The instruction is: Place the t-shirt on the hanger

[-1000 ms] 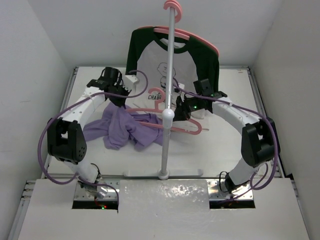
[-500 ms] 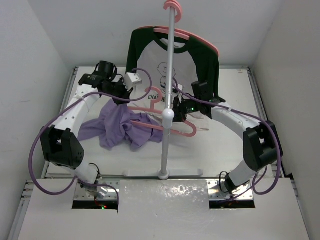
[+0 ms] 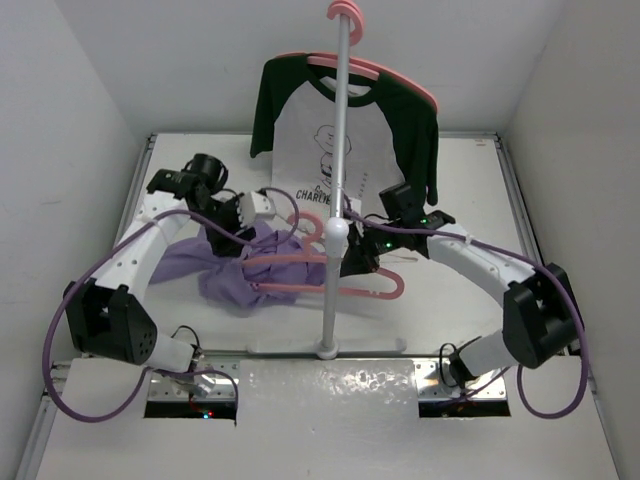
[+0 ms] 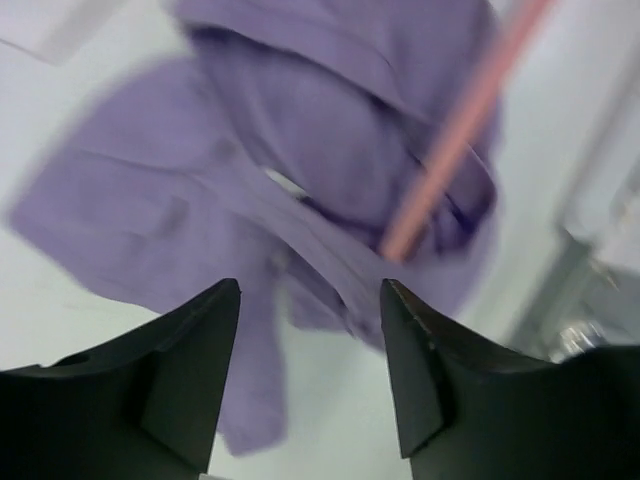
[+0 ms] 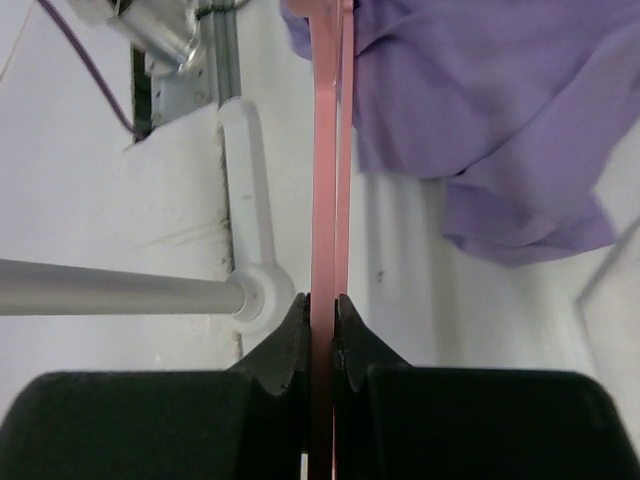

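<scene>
I expect the t-shirt's loose edge (image 4: 325, 240) to stretch around the hanger like a pocket when I pull, because the hanger's end (image 4: 399, 245) goes out of sight behind that edge.
The lavender t-shirt (image 3: 225, 268) lies crumpled on the white table, left of the stand; it also shows as the t-shirt (image 4: 290, 150) and the t-shirt (image 5: 480, 90) in the two wrist views. The pink hanger (image 3: 300, 287) lies across it, and the hanger (image 4: 455, 135) runs with its left end into the folds. My left gripper (image 3: 224, 238) hovers open just above the shirt, and the left gripper (image 4: 310, 292) has nothing between its fingers. My right gripper (image 3: 358, 262) is shut on the hanger's right arm, seen as the right gripper (image 5: 321, 302) pinching the hanger (image 5: 328, 150).
A grey stand pole (image 3: 338, 150) rises from a base (image 3: 326, 349) at the table's near middle. At the back a white shirt with dark green sleeves (image 3: 345, 125) hangs on another pink hanger. White walls close in left, right and behind.
My left gripper has opened and let go of the t-shirt, swinging nearer. The right gripper has pulled the hanger nearer, across the shirt.
</scene>
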You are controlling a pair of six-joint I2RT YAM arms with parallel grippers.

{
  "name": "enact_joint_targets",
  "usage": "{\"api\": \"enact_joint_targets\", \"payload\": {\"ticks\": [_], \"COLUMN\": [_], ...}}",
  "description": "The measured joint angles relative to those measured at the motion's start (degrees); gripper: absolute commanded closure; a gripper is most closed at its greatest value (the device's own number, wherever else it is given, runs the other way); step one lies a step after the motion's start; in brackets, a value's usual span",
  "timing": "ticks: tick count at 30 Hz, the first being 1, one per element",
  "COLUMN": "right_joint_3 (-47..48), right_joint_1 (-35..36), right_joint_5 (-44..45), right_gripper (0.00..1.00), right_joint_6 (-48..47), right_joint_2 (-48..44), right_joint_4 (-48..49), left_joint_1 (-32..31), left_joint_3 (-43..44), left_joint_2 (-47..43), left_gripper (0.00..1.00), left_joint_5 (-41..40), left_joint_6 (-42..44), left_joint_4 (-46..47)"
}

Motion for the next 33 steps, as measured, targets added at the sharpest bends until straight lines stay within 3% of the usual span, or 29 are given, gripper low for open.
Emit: {"api": "enact_joint_targets", "payload": {"ticks": [4,9,20,25,30,33], "right_joint_3": [0.94,2.27,6.29,6.97,7.41,7.52], "right_joint_1": [2.82,3.39,3.39,3.39,3.39,3.39], "right_joint_5": [1.64,5.09,7.54,7.63,7.87,7.91], "right_gripper": [1.00,1.00,1.00,1.00,1.00,1.00], "right_joint_6": [-1.55,-4.76,-7.78,-8.15,-8.48,-8.50], "right_joint_2": [5.07,8.00,9.92,10.95,11.06,11.21], "right_joint_4": [-2.10,-5.14,-8.61,-9.31,-9.73,-9.92], "left_joint_1": [0.00,0.39,-1.07,-2.08,-2.08,-2.36], "left_joint_3": [-5.42,-5.64,-2.05,-2.05,-2.05,-1.99], "left_joint_2": [-3.39,-2.49,18.95,19.93,20.22,20.22], "left_gripper": [0.43,0.45,0.47,0.63,0.62,0.80], "left_joint_5": [-1.36,-5.09,-7.37,-8.33,-5.14,-4.79], "left_joint_6": [2.34,-4.96,-21.03,-25.07,-25.53,-25.73], "left_joint_4": [-6.75,1.81,12.09,14.58,13.88,13.68]}}
